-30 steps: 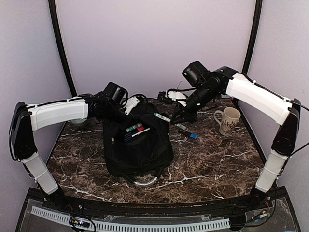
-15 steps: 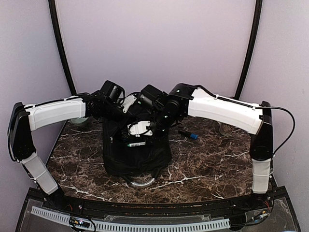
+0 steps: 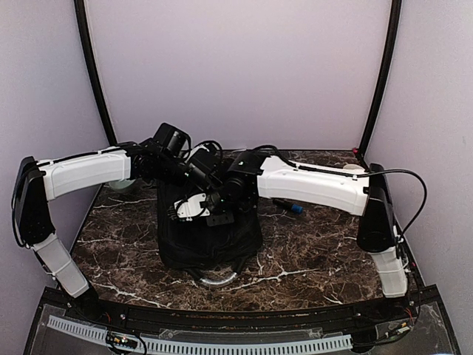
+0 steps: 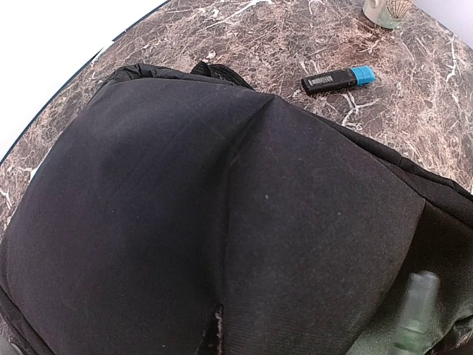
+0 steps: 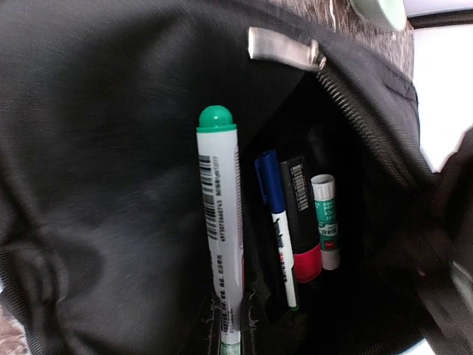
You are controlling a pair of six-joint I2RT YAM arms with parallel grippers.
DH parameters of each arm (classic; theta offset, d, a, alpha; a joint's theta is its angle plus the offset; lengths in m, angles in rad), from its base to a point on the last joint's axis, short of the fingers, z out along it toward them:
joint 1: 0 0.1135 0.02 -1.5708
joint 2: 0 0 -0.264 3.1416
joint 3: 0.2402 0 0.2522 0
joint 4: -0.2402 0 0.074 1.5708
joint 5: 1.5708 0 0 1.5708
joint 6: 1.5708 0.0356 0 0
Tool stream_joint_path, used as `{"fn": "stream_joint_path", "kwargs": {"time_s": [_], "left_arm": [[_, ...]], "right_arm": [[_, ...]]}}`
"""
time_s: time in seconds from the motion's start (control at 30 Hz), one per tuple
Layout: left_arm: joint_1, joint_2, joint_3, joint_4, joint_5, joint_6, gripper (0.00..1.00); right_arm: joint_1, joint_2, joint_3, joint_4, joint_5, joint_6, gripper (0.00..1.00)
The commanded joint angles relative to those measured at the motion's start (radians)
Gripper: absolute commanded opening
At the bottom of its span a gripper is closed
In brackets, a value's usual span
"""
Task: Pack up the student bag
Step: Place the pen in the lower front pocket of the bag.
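The white marker (image 5: 220,200) is lined up with the blue pen over the open pocket, so my right gripper should carry on lowering it and let go of it beside the pen (image 5: 260,255).
The student bag (image 3: 211,237), a black backpack, lies mid-table with its pale grey loop handle (image 3: 216,279) toward the arms. My left gripper (image 3: 191,168) is at the rim of the bag's open pocket, shut on a pinch of its black fabric (image 4: 214,329). My right gripper (image 3: 203,209) hangs over the open front pocket, shut on a white marker with a green cap (image 5: 219,222); its jaws (image 5: 229,318) clamp the marker's lower end. Inside the pocket lie a blue pen (image 5: 275,214), a black-and-red highlighter (image 5: 304,222) and a glue stick (image 5: 325,220). A metal zipper pull (image 5: 284,48) sits above them.
A black highlighter with a blue cap (image 3: 290,206) (image 4: 340,78) lies on the marble table (image 3: 325,251) right of the bag. A mug (image 4: 384,9) stands farther back on the right. Walls close in on three sides.
My right arm has swung left from the bag's right edge to over the bag's pocket, carrying the marker. The left arm has stayed in place, gripping the fabric.
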Motion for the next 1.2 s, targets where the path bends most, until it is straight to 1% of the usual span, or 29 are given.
{"fn": "stream_joint_path", "kwargs": {"time_s": [0.0,0.1,0.33,0.57,0.73,0.8,0.87,0.93,1.17], "left_arm": [[-0.002,-0.117,0.013,0.089,0.078,-0.024,0.0],[-0.003,-0.123,0.013,0.088,0.074,-0.022,0.0],[-0.003,-0.131,0.013,0.088,0.074,-0.021,0.0],[-0.003,-0.132,0.012,0.089,0.076,-0.021,0.0],[-0.003,-0.133,0.014,0.089,0.082,-0.022,0.0],[-0.003,-0.134,0.014,0.087,0.084,-0.022,0.0],[-0.003,-0.134,0.014,0.087,0.084,-0.022,0.0],[-0.003,-0.134,0.014,0.086,0.085,-0.022,0.0],[-0.003,-0.139,0.015,0.086,0.093,-0.024,0.0]], "right_arm": [[-0.002,0.048,0.005,0.124,0.144,-0.028,0.0],[-0.007,0.084,0.012,0.16,0.216,-0.034,0.0],[-0.016,0.135,-0.002,0.197,0.296,-0.051,0.0],[-0.017,0.164,-0.026,0.209,0.265,-0.068,0.0],[-0.018,0.186,-0.051,0.25,0.27,-0.094,0.0],[-0.019,0.193,-0.076,0.324,0.303,-0.105,0.01],[-0.022,0.193,-0.116,0.433,0.357,-0.129,0.07],[-0.026,0.191,-0.156,0.541,0.402,-0.161,0.09],[-0.05,0.21,-0.22,0.865,0.56,-0.262,0.07]]}}
